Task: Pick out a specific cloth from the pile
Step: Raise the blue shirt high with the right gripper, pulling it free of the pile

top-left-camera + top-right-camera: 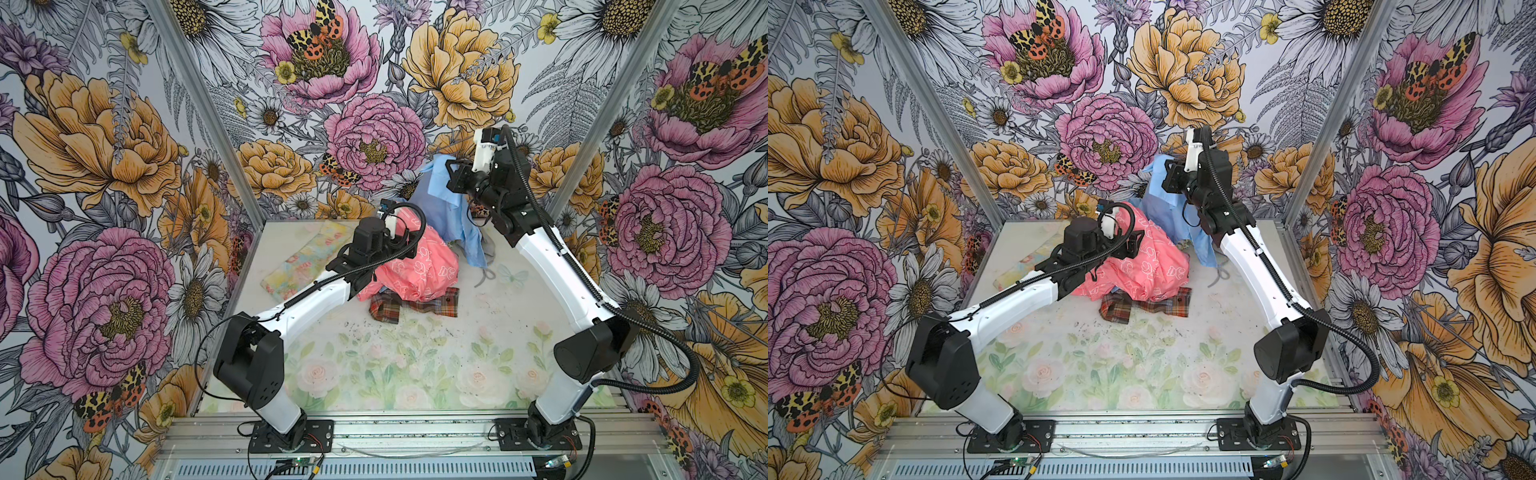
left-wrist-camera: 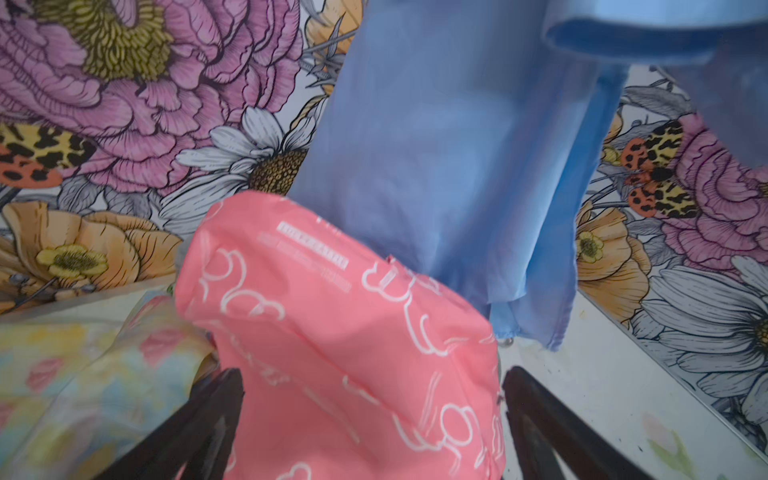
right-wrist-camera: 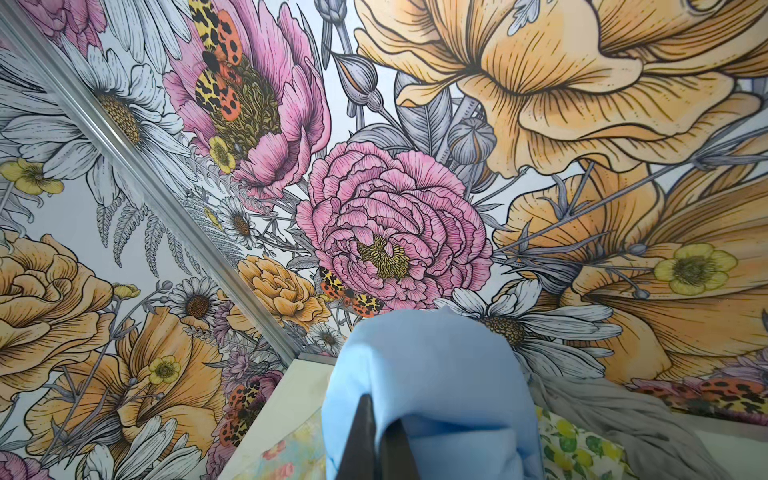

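The lower hem (image 1: 476,257) dangles freely next to the grey cloth's strings, so I expect the blue cloth (image 1: 449,201) to come away by itself as I lift it and carry it off.
The cloth (image 1: 436,195) is plain sky-blue and hangs high at the back of the table in both top views (image 1: 1158,195). My right gripper (image 1: 451,168) is shut on its top fold (image 3: 436,374), with the fingers (image 3: 365,436) pinched into the fabric. Its lower hem (image 2: 540,291) trails down beside the pile. The pile's coral-pink cloth (image 1: 419,270) with white prints bulges up between the fingers (image 2: 224,395) of my left gripper (image 2: 370,386). That gripper is open and holds nothing.
A red-brown plaid cloth (image 1: 415,305) lies under the coral-pink one. A grey cloth with strings (image 1: 486,266) lies below the blue hem. A pastel floral cloth (image 1: 307,257) is spread at the left. A lemon-print cloth (image 3: 582,449) shows below the right gripper. Floral walls (image 1: 104,166) enclose three sides.
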`<state>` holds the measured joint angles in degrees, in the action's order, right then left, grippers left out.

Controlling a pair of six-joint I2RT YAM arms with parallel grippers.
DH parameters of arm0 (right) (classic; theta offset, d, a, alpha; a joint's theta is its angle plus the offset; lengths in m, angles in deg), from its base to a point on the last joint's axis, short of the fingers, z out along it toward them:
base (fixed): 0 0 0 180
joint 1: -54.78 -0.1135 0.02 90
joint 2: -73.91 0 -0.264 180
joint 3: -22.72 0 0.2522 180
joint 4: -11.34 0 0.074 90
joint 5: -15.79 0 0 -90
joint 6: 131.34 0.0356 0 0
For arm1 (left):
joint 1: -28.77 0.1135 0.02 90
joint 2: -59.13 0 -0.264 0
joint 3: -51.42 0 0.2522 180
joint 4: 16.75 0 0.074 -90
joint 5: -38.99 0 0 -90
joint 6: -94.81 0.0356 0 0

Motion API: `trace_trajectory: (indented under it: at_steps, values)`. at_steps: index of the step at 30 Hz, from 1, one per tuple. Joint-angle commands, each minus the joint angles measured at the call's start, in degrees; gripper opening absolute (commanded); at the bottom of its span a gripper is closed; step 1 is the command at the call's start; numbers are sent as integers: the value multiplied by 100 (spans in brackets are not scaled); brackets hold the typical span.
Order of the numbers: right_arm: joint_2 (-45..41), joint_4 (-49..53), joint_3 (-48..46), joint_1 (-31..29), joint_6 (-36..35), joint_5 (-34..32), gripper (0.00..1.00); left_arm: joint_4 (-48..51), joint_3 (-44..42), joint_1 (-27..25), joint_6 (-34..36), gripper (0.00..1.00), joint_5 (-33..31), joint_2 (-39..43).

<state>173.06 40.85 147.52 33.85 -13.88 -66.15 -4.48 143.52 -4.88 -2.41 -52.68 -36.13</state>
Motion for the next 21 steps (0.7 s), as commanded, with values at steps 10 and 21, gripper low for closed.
trace_trajectory:
  at_steps: [10, 21]
  values:
    - [-315, -197, 697, 241, 1059, 473, 0, -248, 1887, -18, 515, 99, 1099, -1416]
    - [-375, -588, 382, 630, 2288, 949, 0, -1259, 3400, -15, -66, 41, 1859, -3100]
